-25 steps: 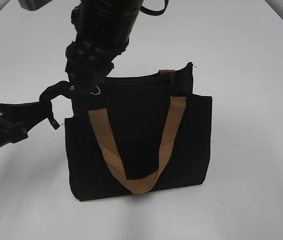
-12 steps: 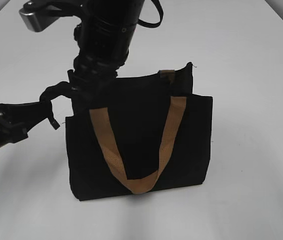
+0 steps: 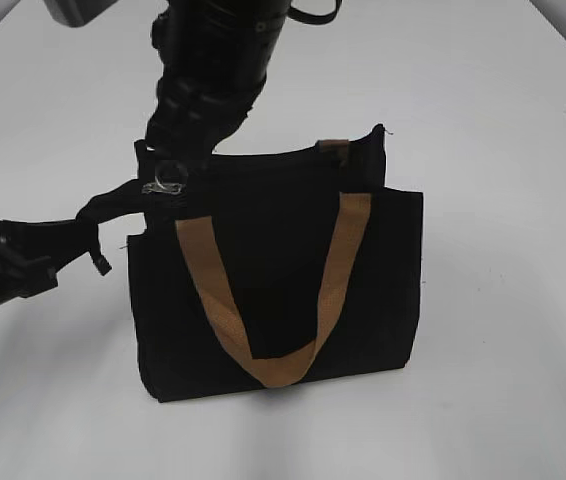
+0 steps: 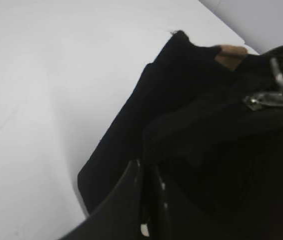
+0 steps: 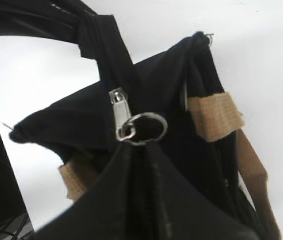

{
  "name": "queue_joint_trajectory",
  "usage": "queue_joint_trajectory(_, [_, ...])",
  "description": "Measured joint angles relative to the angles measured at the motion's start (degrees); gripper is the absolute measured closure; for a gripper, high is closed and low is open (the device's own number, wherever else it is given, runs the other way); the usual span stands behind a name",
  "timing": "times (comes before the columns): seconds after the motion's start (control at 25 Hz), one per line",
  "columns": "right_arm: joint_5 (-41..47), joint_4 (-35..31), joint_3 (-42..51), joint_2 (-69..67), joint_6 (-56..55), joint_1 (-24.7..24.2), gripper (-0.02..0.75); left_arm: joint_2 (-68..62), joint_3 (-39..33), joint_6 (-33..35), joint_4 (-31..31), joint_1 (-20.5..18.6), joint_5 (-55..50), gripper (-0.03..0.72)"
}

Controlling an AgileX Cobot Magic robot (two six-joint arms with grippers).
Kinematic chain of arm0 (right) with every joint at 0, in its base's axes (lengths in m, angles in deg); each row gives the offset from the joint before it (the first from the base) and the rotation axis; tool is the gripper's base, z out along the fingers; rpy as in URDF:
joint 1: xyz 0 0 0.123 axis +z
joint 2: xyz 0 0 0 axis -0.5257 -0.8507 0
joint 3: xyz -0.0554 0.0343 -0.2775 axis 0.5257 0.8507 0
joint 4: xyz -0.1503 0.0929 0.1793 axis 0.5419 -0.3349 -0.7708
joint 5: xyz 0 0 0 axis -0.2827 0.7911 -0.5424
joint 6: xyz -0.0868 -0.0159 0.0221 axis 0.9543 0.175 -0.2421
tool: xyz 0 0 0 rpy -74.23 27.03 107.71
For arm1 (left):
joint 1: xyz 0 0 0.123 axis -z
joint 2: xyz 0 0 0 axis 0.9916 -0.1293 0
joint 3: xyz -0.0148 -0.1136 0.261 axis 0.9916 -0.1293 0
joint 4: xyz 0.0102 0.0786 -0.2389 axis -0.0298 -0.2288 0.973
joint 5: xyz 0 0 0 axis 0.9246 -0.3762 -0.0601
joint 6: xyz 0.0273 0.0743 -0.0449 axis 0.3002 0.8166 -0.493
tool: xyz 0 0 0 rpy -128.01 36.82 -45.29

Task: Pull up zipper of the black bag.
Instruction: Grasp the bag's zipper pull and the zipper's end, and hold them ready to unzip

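Observation:
The metal ring (image 5: 150, 128) lies broad across the ends of my right gripper's closed fingers. Next, I open the fingers and pinch the ring deeper, close to the zipper's tab (image 5: 125, 130).
The black bag (image 3: 273, 290) stands upright on the white table, its tan handle (image 3: 338, 270) hanging down the front. The silvery zipper (image 3: 166, 183) with a metal ring sits at the left end of the bag's top edge. My right gripper (image 3: 176, 168) comes down from above and is shut just above the zipper's ring (image 5: 144, 127), not holding it. My left gripper (image 3: 75, 236) is shut on the black fabric tail at the bag's top left corner; in the left wrist view its jaws (image 4: 146, 172) pinch that fabric, with the zipper (image 4: 271, 100) beyond.
The white table (image 3: 503, 150) lies all around the bag. The right arm's thick black body (image 3: 218, 60) hangs over the table's back left. A second tan handle end (image 3: 335, 147) shows at the bag's rear top edge.
My right gripper has stayed close to the zipper ring. My left gripper has drawn slightly left, pulling the fabric tail tighter.

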Motion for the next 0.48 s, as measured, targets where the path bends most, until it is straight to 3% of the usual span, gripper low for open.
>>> queue_joint_trajectory(0.08, [0.0,0.1,0.0,0.4,0.0,0.0,0.738,0.0,0.0,0.0,0.3,0.0,-1.3,0.68])
queue_joint_trajectory(0.48, [0.0,-2.4,0.0,0.6,0.0,0.0,0.715,0.0,0.0,0.0,0.3,0.0,-0.7,0.68])
